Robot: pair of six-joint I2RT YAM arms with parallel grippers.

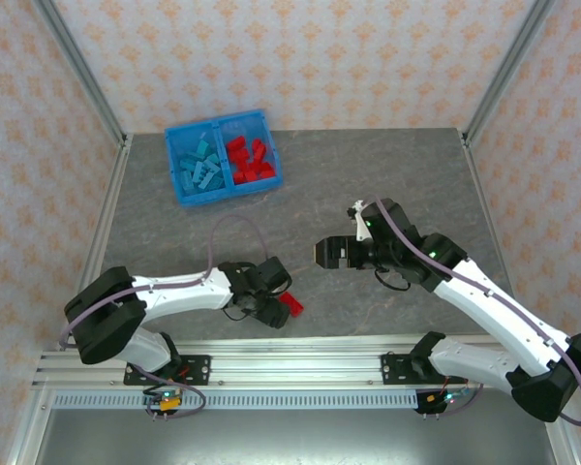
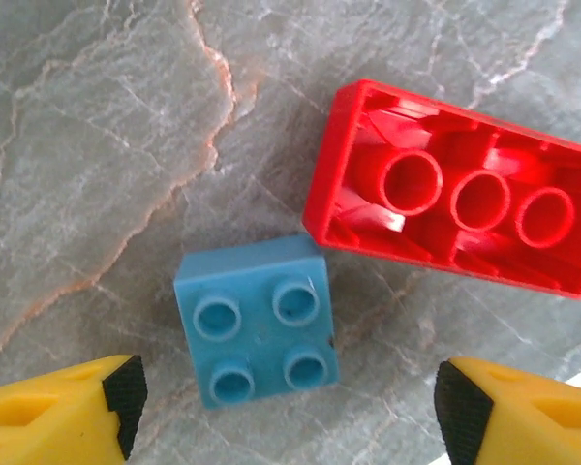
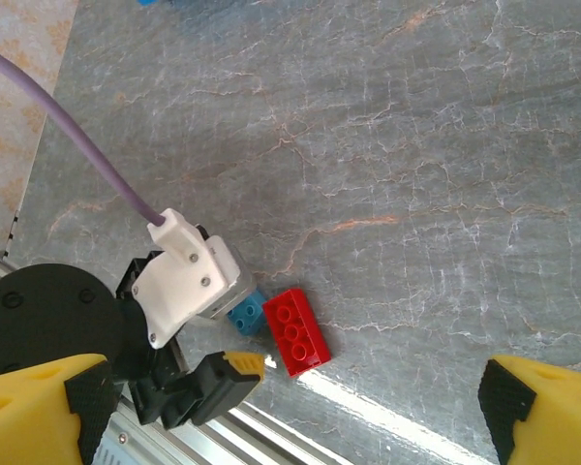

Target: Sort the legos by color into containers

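The robot's left gripper is straddling the blue lego (image 2: 258,325) next to the red lego, so the right gripper should move back until the left gripper is clear, and then pick up the red lego (image 1: 291,304).
A light blue two-by-two lego (image 2: 257,320) lies studs up on the table, between the open fingers of my left gripper (image 2: 292,407) without touching either pad. Just beyond it a red lego (image 2: 455,203) lies hollow side up, almost touching the blue one. From above, my left gripper (image 1: 271,302) stands low near the table's front edge, with the red lego (image 1: 291,304) at its right. My right gripper (image 1: 321,254) hangs open and empty over the table's middle, looking down at the blue lego (image 3: 245,312) and red lego (image 3: 300,331).
The translucent blue bin (image 1: 223,198) stands at the back left. Its left compartment holds several light blue legos (image 1: 201,167), its right compartment several red ones (image 1: 249,158). The metal rail (image 1: 300,373) runs along the front edge, close in front of the left gripper.
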